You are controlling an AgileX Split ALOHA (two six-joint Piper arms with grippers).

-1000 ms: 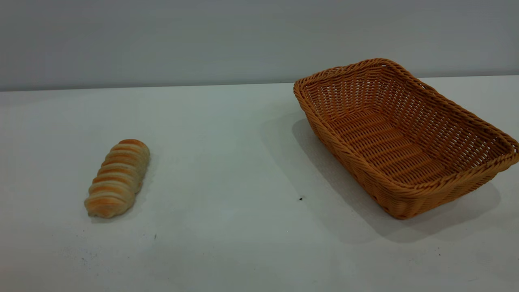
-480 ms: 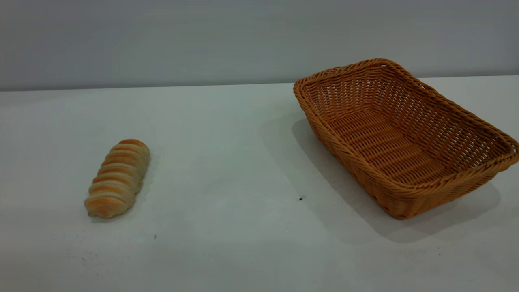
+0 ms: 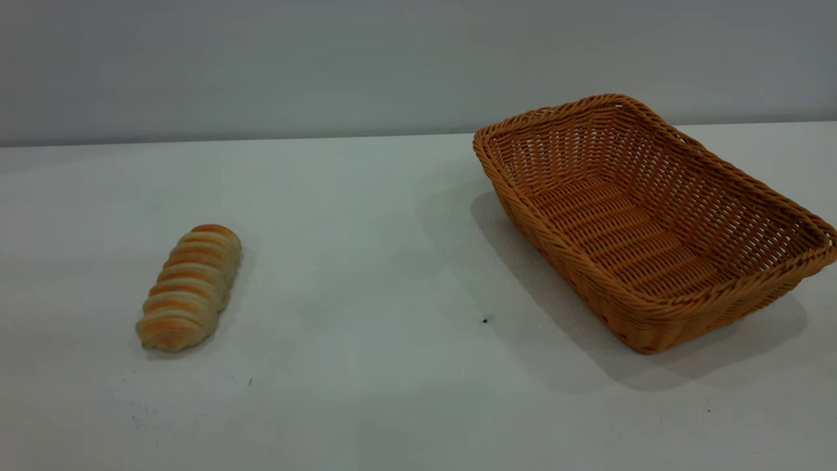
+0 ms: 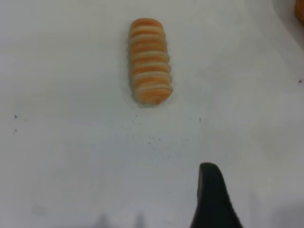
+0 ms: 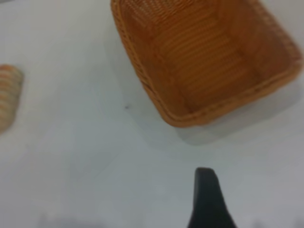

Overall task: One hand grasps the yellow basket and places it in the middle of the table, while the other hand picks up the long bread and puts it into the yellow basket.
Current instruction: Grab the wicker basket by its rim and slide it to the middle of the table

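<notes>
The left gripper should wait while the right gripper brings the brown basket [image 3: 628,224] over by its near rim [image 3: 767,278], because the basket stands crooked and far from the table's middle.
The long bread [image 3: 189,286] lies on the white table [image 3: 366,275] at the left, lengthwise toward the camera. It also shows in the left wrist view [image 4: 150,61] and at the edge of the right wrist view [image 5: 8,97]. The brown basket [image 3: 644,216] stands empty at the right, turned at an angle, and takes up the upper right of the right wrist view [image 5: 204,57]. A dark part of my left gripper [image 4: 211,199] hangs above bare table, short of the bread. A dark part of my right gripper [image 5: 207,199] hangs above bare table, short of the basket's near rim. Neither arm shows in the exterior view.
A grey wall runs behind the table's far edge [image 3: 261,139]. A few tiny dark specks [image 3: 484,320] dot the tabletop between the bread and the basket. A wide stretch of bare table lies between them.
</notes>
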